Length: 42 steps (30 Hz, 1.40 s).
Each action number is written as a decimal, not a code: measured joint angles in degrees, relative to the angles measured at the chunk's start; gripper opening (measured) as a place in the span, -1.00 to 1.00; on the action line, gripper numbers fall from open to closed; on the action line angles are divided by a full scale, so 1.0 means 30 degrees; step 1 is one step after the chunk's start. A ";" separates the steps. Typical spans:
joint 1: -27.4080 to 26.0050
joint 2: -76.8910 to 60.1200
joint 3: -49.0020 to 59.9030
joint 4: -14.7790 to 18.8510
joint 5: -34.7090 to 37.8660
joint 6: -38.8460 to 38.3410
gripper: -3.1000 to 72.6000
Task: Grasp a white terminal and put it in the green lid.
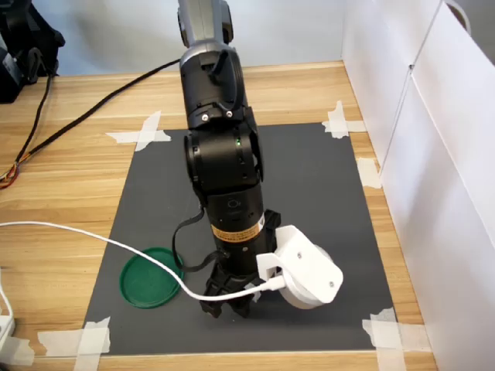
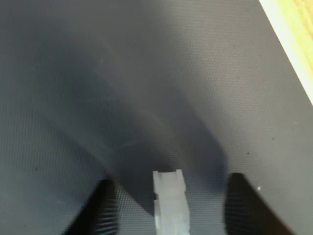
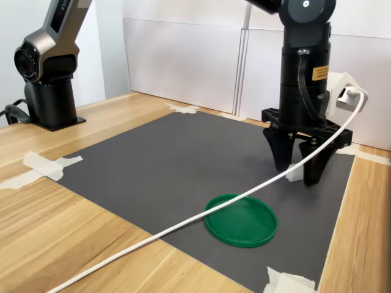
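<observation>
The wrist camera [image 1: 273,284] has the white cable [image 1: 164,267] plugged into it, so I expect the cable to come along and clear the green lid when I carry the terminal.
The white terminal [image 2: 170,203] lies on the black mat [image 2: 146,98], right between my two dark fingers [image 2: 103,210]. My gripper [image 2: 171,213] is open, and both fingers stand apart from the terminal. In the second exterior view, my gripper [image 3: 299,171] points straight down with its tips at the mat, and a bit of the white terminal [image 3: 295,174] shows between them. The green lid [image 3: 241,220] lies flat on the mat nearer the camera, with nothing in it. In the first exterior view, the green lid [image 1: 152,277] sits left of my gripper [image 1: 230,305], and the terminal is hidden.
A white cable [image 3: 183,226] runs from the wrist camera across the lid and off the table. White panels [image 1: 433,154] wall the first exterior view's right. Tape strips [image 1: 93,336] hold the mat corners. A second arm's base [image 3: 52,91] stands at the second exterior view's left.
</observation>
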 joint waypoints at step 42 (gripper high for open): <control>-0.6621 -0.6535 -0.0171 0.5598 0.3690 -0.5750 -0.68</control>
